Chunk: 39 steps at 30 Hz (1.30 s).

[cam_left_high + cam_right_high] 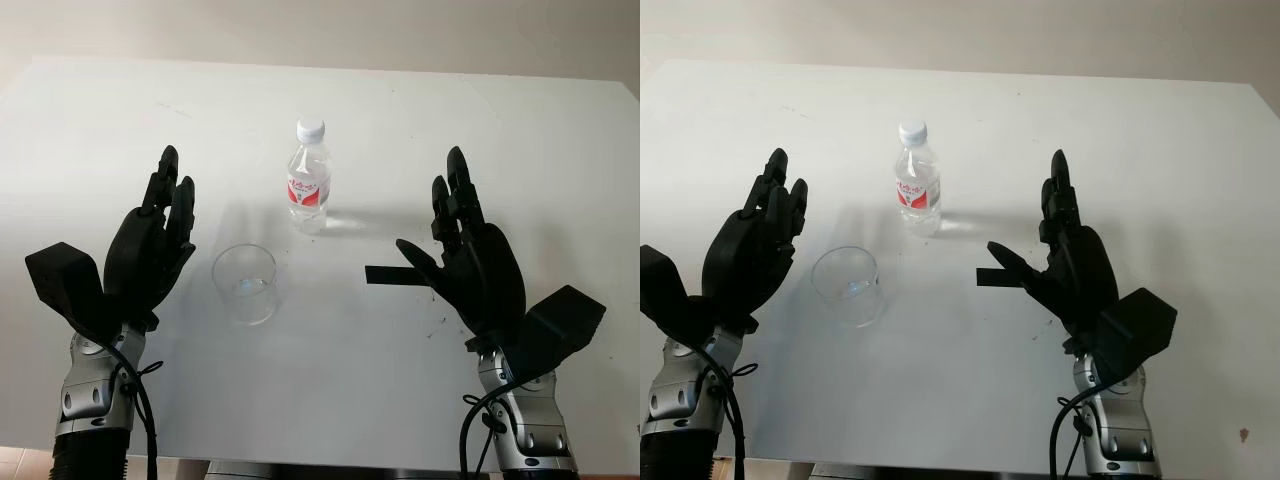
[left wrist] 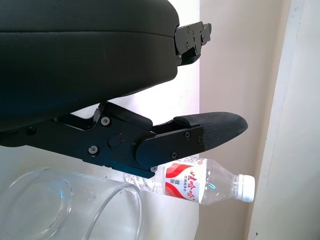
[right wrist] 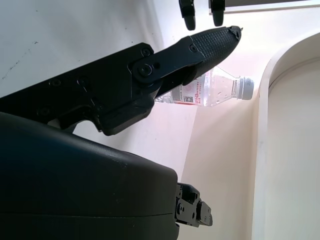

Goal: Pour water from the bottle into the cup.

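Note:
The bottle's opening is covered by the white cap, so the water will stay inside when the robot tips the bottle over the cup.
A small clear water bottle with a white cap and red label stands upright at the middle of the white table. An empty clear plastic cup stands in front of it, a little to the left. My left hand is open, raised above the table just left of the cup. My right hand is open, raised to the right of the bottle and well apart from it. The bottle and the cup appear beyond the fingers in the left wrist view; the bottle also lies past the thumb in the right wrist view.
The table's far edge meets a pale wall. A strip of floor shows past the table's near edge.

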Each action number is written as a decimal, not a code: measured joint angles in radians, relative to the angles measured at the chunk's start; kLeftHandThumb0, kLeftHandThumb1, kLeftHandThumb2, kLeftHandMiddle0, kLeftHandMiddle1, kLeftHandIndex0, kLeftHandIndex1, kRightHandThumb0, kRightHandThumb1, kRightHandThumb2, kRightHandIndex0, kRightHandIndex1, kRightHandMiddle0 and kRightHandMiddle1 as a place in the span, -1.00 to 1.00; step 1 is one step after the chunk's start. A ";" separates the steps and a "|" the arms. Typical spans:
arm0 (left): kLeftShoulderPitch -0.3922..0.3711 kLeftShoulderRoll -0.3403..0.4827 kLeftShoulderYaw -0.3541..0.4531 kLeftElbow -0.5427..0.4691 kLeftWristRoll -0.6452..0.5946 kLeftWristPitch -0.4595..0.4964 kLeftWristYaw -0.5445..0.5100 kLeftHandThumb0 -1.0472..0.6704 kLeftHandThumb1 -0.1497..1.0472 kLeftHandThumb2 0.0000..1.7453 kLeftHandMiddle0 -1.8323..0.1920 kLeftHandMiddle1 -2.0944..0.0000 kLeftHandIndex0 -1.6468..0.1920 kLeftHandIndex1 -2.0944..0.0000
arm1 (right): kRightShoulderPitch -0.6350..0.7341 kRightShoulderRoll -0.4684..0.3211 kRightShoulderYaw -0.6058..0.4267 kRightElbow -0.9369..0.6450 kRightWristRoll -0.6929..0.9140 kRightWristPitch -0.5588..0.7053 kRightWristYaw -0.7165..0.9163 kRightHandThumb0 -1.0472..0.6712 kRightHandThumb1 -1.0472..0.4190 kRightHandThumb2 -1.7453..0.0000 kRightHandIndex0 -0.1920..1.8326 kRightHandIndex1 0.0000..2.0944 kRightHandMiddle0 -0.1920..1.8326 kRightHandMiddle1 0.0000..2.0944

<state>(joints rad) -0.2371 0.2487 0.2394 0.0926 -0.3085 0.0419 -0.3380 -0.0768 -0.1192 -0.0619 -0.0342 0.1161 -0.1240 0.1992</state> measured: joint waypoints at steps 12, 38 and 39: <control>-0.033 0.000 -0.002 0.042 0.009 -0.008 0.001 -0.66 1.00 -0.30 1.00 1.00 1.00 1.00 | -0.047 -0.004 -0.002 0.080 -0.006 0.005 0.004 -0.85 -0.85 0.94 -1.00 -1.00 -1.00 -1.00; -0.054 -0.005 0.022 0.084 -0.024 -0.064 0.021 -0.65 1.00 -0.18 1.00 1.00 1.00 1.00 | -0.732 0.021 0.071 0.848 -0.110 -0.111 0.058 -0.92 -0.80 0.94 -1.00 -1.00 -1.00 -1.00; -0.054 -0.005 0.022 0.084 -0.024 -0.065 0.023 -0.65 1.00 -0.18 1.00 1.00 1.00 1.00 | -0.743 0.024 0.071 0.877 -0.109 -0.116 0.068 -0.92 -0.79 0.94 -1.00 -1.00 -1.00 -1.00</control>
<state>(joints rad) -0.2916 0.2434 0.2615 0.1766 -0.3322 -0.0227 -0.3153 -0.8200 -0.0953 0.0086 0.8428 0.0075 -0.2396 0.2675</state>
